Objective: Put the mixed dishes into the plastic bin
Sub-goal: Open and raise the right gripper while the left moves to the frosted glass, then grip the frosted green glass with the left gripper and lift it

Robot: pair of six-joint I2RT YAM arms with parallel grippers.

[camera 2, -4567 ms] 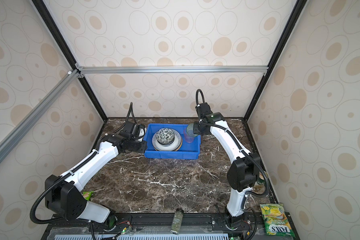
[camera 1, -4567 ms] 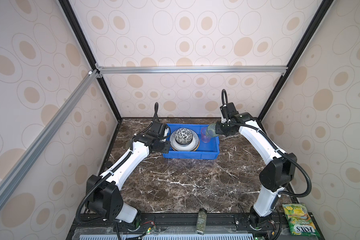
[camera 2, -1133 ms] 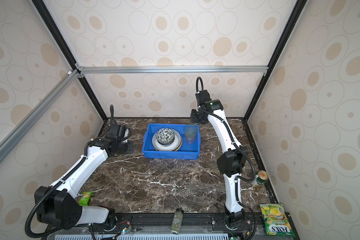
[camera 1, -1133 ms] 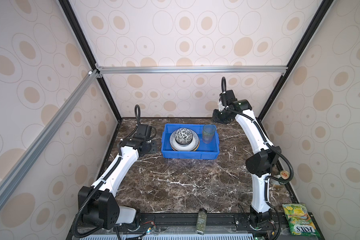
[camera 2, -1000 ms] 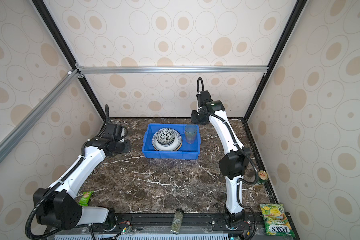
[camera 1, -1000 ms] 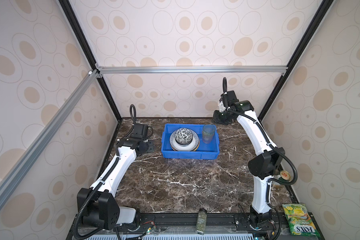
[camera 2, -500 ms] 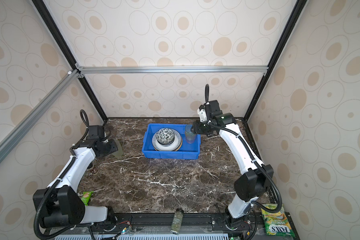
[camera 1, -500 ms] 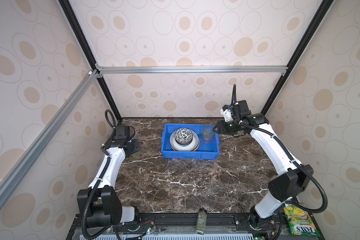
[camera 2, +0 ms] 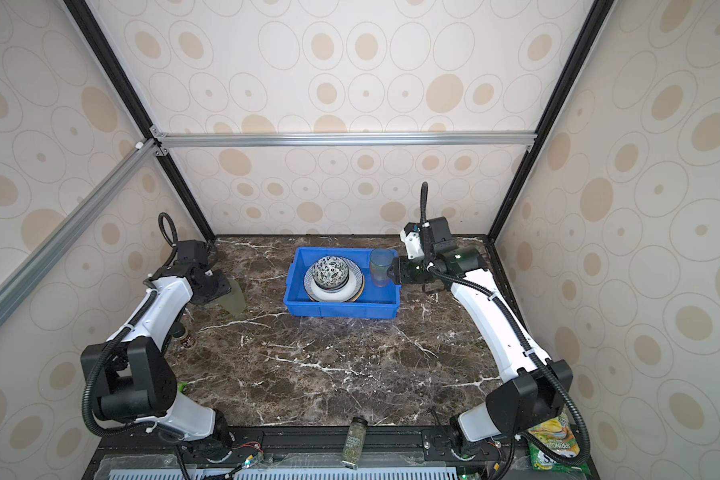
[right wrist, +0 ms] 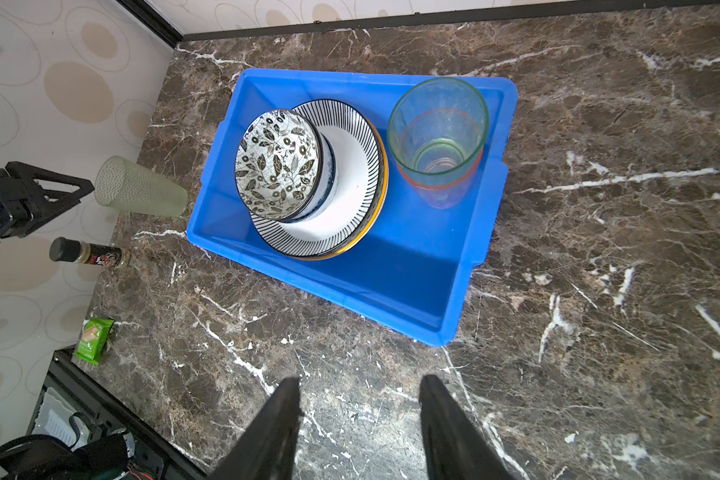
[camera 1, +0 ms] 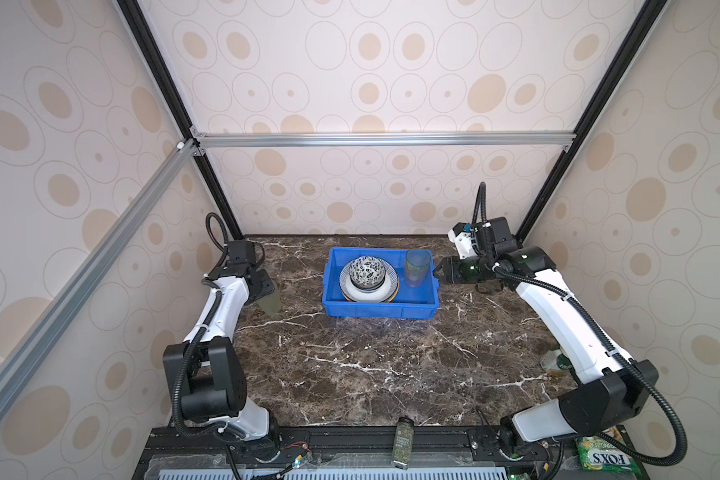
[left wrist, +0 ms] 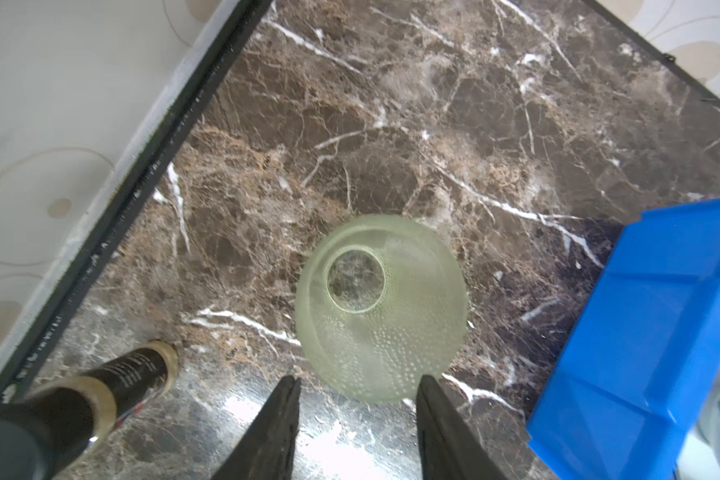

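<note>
The frosted green cup stands on the other side of the bin from my right gripper, so next my left gripper grips its rim and carries it over the green cup.
The blue plastic bin sits at the back middle of the marble table. In it, a black-white leaf bowl tops stacked plates. Beside them stands a green cup nested in a pink one. A frosted green cup stands upright on the table left of the bin. My left gripper is open just over its near rim, holding nothing. My right gripper is open and empty beside the bin's right end.
A dark spice bottle stands by the left wall, with a small green packet nearer the front. A slim green-labelled jar lies on the front rail. A snack packet is at the front right corner.
My left gripper has drawn back from the bin leftward to the frosted green cup. My right gripper has risen a little by the bin's right end.
</note>
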